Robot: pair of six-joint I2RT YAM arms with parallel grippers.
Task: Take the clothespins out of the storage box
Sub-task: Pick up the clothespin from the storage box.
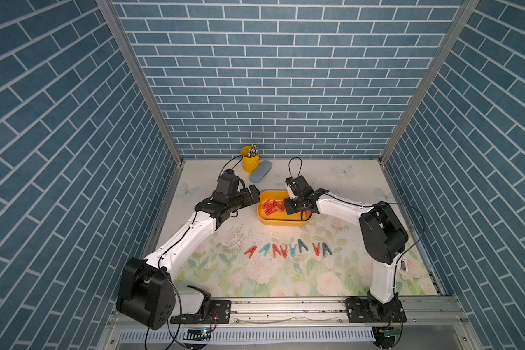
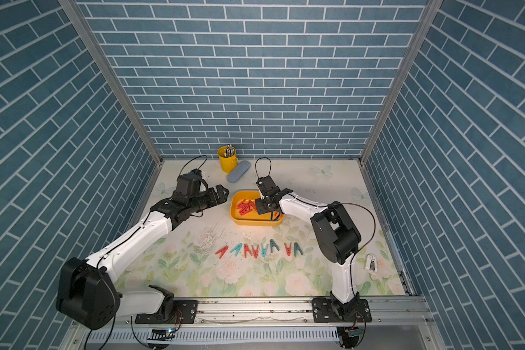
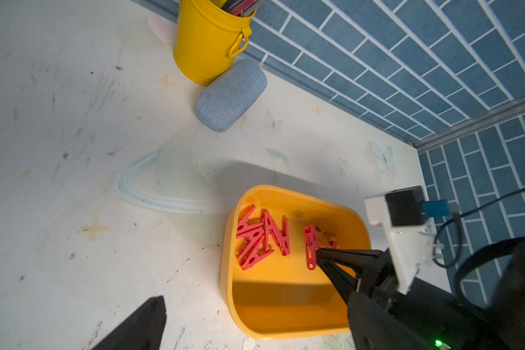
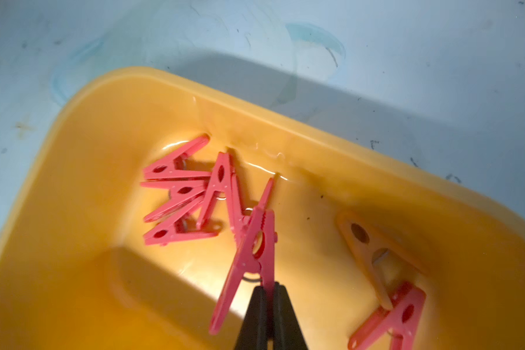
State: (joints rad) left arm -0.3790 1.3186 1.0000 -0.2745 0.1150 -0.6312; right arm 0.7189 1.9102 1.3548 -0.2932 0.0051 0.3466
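Observation:
My right gripper has the red clothespin point(image 3: 311, 247) clear of the pile, so it should keep going to the open space on my side point(image 1: 301, 273) of the row and let go there.
The yellow-orange storage box point(image 1: 281, 222) point(image 2: 255, 222) sits mid-table. A pile of red clothespins point(image 1: 269, 207) point(image 3: 259, 239) point(image 4: 179, 194) lies at its left end. An orange clothespin point(image 4: 373, 251) and another red one point(image 4: 397, 318) lie further right. My right gripper point(image 4: 269, 291) point(image 1: 288, 209) reaches into the box and is shut on one leg of a red clothespin point(image 4: 252, 257) point(image 3: 311, 247). My left gripper point(image 1: 253, 194) point(image 3: 255, 303) hovers open by the box's left rim, holding nothing. Several red and teal clothespins point(image 1: 288, 250) point(image 2: 259, 250) stand in a row on the table in front.
A yellow pen cup point(image 1: 250, 159) and a grey-blue oval case point(image 1: 260, 171) stand at the back by the wall. Scattered white specks point(image 1: 237, 239) lie left of the row. A small white object point(image 2: 371, 262) lies near the right edge.

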